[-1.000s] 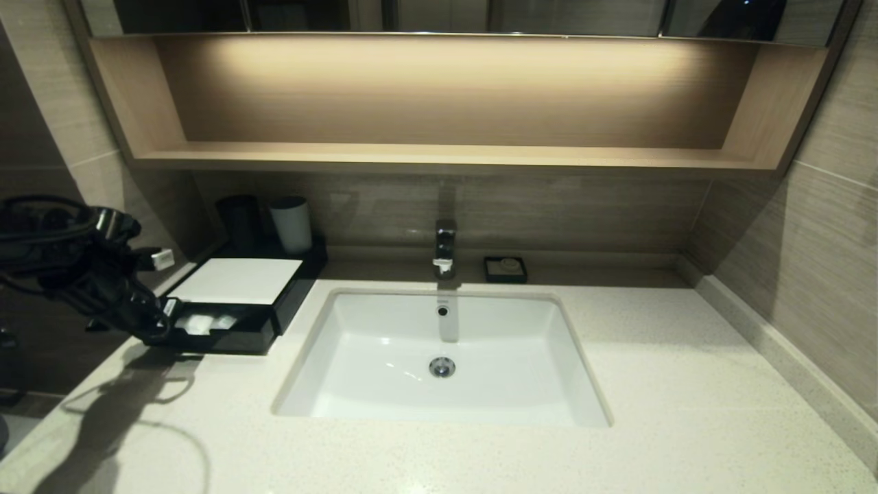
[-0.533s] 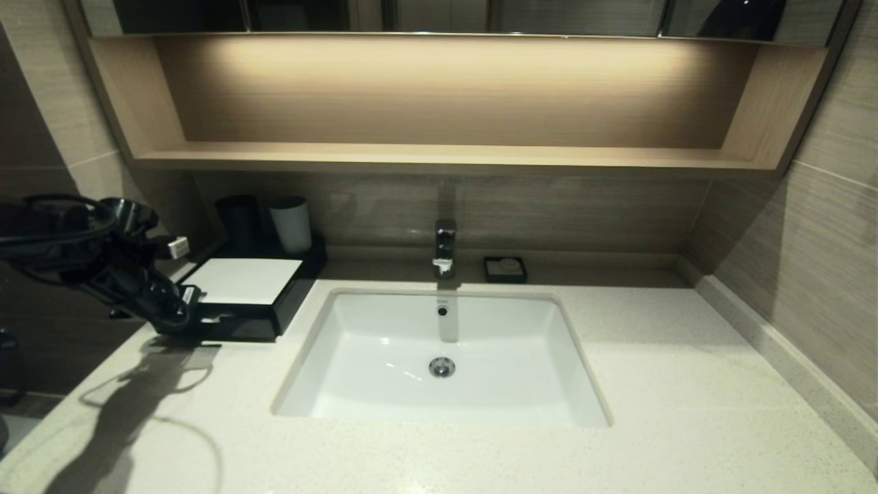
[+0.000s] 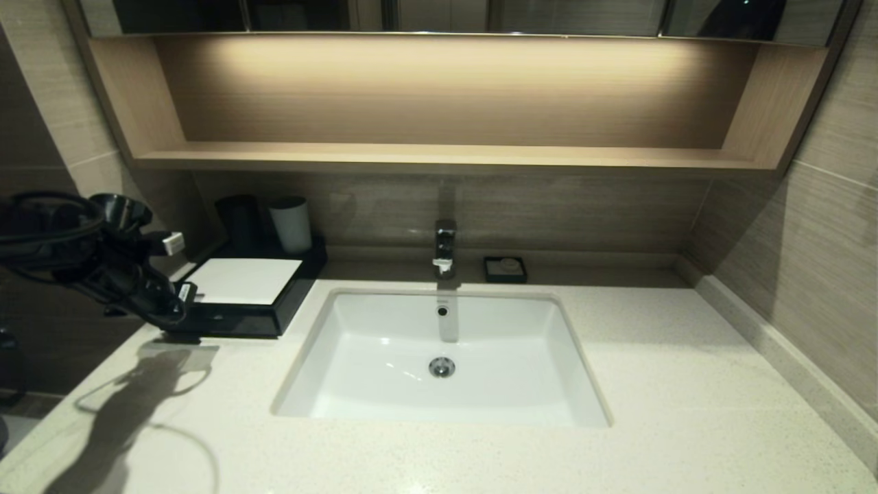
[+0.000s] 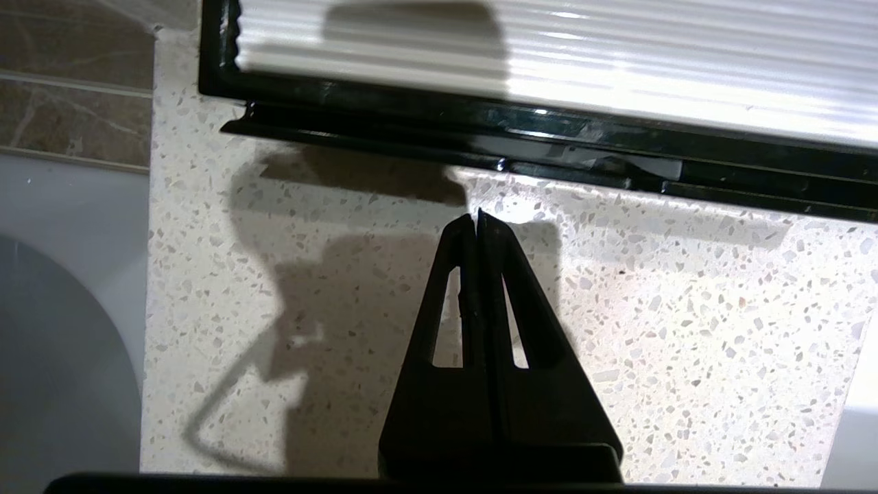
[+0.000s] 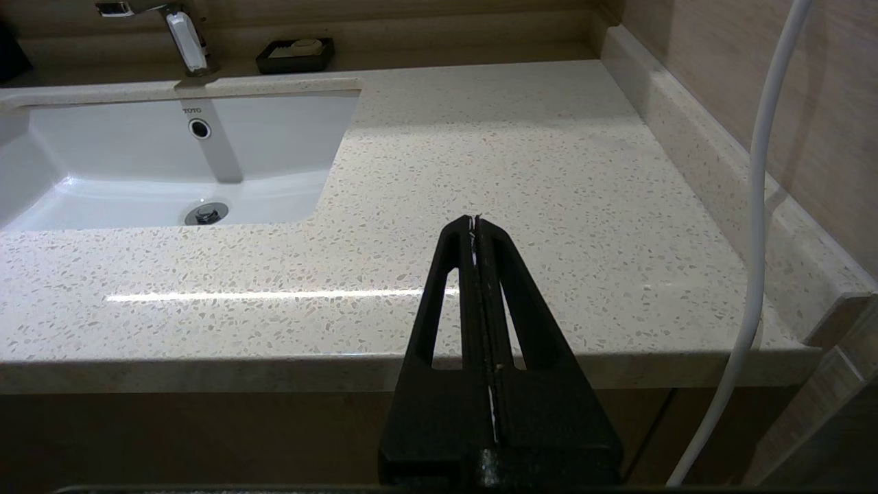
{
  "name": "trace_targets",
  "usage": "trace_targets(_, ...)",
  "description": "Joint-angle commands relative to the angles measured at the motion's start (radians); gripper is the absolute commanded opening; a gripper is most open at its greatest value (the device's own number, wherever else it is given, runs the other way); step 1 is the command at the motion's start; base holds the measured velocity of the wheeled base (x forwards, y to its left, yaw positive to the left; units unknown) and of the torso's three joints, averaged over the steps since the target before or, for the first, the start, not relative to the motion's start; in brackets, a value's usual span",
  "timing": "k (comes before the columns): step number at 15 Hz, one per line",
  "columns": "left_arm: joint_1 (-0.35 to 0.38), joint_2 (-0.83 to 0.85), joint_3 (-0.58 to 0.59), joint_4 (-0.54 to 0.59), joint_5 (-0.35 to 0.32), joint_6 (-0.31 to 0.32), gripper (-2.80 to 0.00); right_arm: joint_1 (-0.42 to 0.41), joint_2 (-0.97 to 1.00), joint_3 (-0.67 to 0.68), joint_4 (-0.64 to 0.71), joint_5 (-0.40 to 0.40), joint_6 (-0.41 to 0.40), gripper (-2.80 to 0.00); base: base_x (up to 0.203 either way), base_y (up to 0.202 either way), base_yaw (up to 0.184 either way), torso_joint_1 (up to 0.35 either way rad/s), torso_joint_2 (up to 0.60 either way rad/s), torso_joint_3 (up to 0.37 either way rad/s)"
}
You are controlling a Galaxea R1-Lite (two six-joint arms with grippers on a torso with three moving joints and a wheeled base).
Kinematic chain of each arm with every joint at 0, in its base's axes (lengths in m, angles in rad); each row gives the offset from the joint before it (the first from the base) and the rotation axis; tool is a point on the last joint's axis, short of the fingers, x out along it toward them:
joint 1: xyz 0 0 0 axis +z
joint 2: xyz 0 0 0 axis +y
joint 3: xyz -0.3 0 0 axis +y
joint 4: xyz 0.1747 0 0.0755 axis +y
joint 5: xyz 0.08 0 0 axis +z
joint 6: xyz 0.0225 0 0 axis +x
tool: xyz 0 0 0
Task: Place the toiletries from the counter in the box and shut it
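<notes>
The drawer's front edge (image 4: 568,174) sticks out past the box's case, so my left gripper needs to push forward against the drawer (image 4: 341,141) near its corner until the drawer is flush.
The low black box (image 3: 236,321) with its white top panel (image 3: 240,280) stands at the back left of the cream speckled counter (image 3: 686,384). Its front drawer still sticks out a little from the case. No toiletries show except the soap in its dish and a pale packet in the drawer's narrow gap; the rest are hidden or out of view. My left gripper (image 3: 180,321) is shut and empty, its tips just in front of the box's left front corner. In the left wrist view the shut left gripper (image 4: 477,216) points at the box's glossy black front (image 4: 439,116), a short gap of counter (image 4: 686,288) between them. My right gripper (image 5: 475,219) is shut and parked before the counter's front edge (image 5: 521,171).
A black cup (image 3: 239,216) and a white cup (image 3: 291,223) stand behind the box. The white sink (image 3: 370,405) fills the middle, with the faucet (image 3: 444,247) and a small black soap dish (image 3: 505,269) behind it. A wooden shelf (image 3: 446,158) overhangs the back wall. A white cable (image 5: 761,206) hangs by the right arm.
The drawer, pulled out a second ago with white packets showing inside, is now pushed nearly in, still open a crack. My left gripper travelled toward the box with it, then eased slightly back.
</notes>
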Motion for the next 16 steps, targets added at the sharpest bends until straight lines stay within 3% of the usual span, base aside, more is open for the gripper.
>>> trace_targets(1, 0.009, -0.05, 0.029, 0.006, 0.001, 0.003, -2.8, 0.0, 0.0, 0.0, 0.0, 0.0, 0.0, -2.8, 0.0, 0.0, 0.0, 0.0, 0.0, 0.0)
trace_targets(4, 0.042, -0.152, 0.105, 0.027, 0.003, 0.005, -2.8, 0.001, 0.0, 0.0, 0.0, 0.0, 0.0, -2.8, 0.0, 0.0, 0.0, 0.0, 0.0, 0.0)
trace_targets(7, 0.069, -0.125, 0.105, 0.076, 0.009, 0.037, -2.8, 0.0, 0.0, 0.0, 0.0, 0.0, 0.0, -2.8, 0.0, 0.0, 0.0, 0.0, 0.0, 0.0)
trace_targets(16, 0.072, 0.112, -0.102, 0.145, 0.012, 0.031, -2.8, 0.0, 0.0, 0.0, 0.0, 0.0, 0.0, -2.8, 0.0, 0.0, 0.0, 0.0, 0.0, 0.0)
